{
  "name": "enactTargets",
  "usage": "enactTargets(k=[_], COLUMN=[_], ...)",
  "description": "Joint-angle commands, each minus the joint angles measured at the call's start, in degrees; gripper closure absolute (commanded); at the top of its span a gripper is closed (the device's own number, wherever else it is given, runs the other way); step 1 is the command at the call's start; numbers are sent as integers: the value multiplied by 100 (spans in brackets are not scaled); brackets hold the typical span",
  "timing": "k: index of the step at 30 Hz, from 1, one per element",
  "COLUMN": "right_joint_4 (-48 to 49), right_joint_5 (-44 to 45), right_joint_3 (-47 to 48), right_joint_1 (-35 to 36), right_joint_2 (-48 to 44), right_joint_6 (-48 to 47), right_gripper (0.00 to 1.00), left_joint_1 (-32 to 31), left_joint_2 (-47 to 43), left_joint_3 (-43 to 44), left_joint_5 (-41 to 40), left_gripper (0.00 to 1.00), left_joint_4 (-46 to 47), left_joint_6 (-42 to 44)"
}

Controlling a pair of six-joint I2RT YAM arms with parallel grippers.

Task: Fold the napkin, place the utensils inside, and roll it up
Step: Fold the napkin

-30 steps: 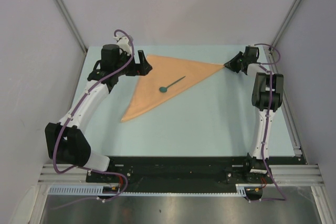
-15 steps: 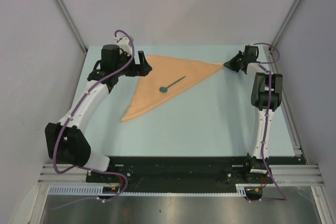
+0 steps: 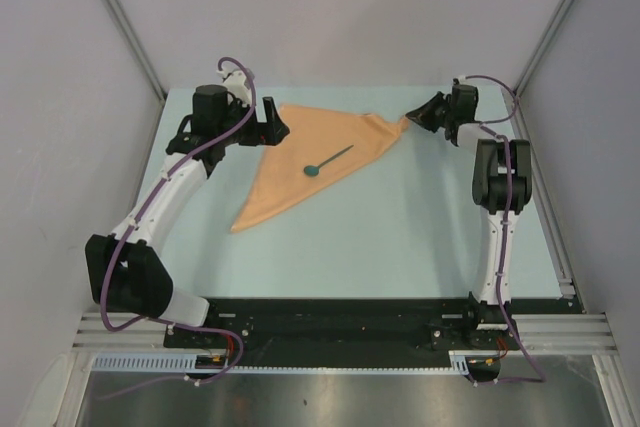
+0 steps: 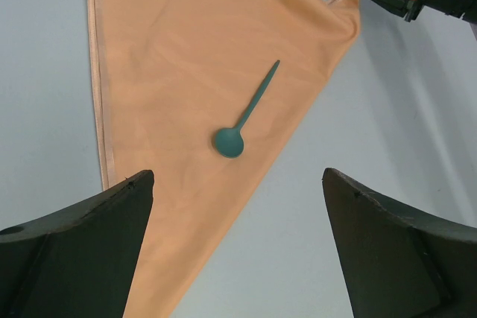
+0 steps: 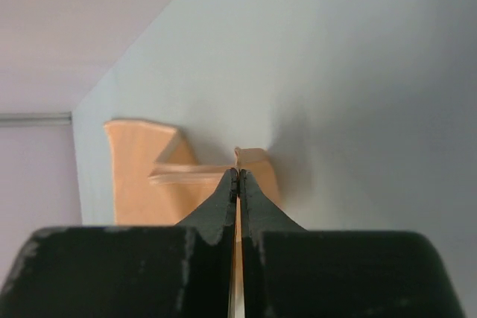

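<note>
The spoon lies on the napkin and my right gripper is pinching the napkin's tip (image 3: 402, 125). I keep folding the napkin's tip over until it goes past the spoon's head (image 3: 311, 170).
The peach-orange napkin (image 3: 300, 152) lies folded into a triangle at the back of the table. Its right tip is puckered and drawn up. A dark teal spoon (image 3: 325, 161), the only utensil I see, rests on the cloth with its head toward the near side. My right gripper (image 3: 412, 115) is shut on the napkin's right corner; the right wrist view shows cloth (image 5: 138, 176) pinched between its jaws (image 5: 238, 175). My left gripper (image 3: 272, 129) hovers wide open at the napkin's upper left corner. In the left wrist view the napkin (image 4: 186, 72) and spoon (image 4: 246, 113) lie beyond the empty gripper (image 4: 237, 176).
Grey walls close in the pale blue table (image 3: 400, 227) on three sides. A metal rail (image 3: 556, 237) runs along the right edge, and the arm bases sit on the black bar (image 3: 340, 319) at the near edge.
My right gripper has closed fully on the napkin's right corner and pulled it to the left, bunching the cloth there. The left arm and the spoon have stayed put.
</note>
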Motion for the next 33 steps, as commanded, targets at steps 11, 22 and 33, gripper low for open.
enactTargets(k=[11, 22, 33], right_joint_4=[417, 452, 469], right_joint_5=[-278, -349, -410], right_joint_3=[-941, -1118, -1231], right_joint_1=[1512, 2938, 3334], right_joint_2=[-2050, -1779, -1603], right_joint_6=[-516, -447, -280], right_gripper=[100, 100, 100], left_joint_1=[27, 27, 27], left_joint_2=[-386, -518, -535], left_joint_3=[174, 148, 183], left_joint_5=[220, 300, 300], left_gripper=[1, 0, 0], left_joint_4=[165, 209, 191], left_joint_6=[-39, -56, -39])
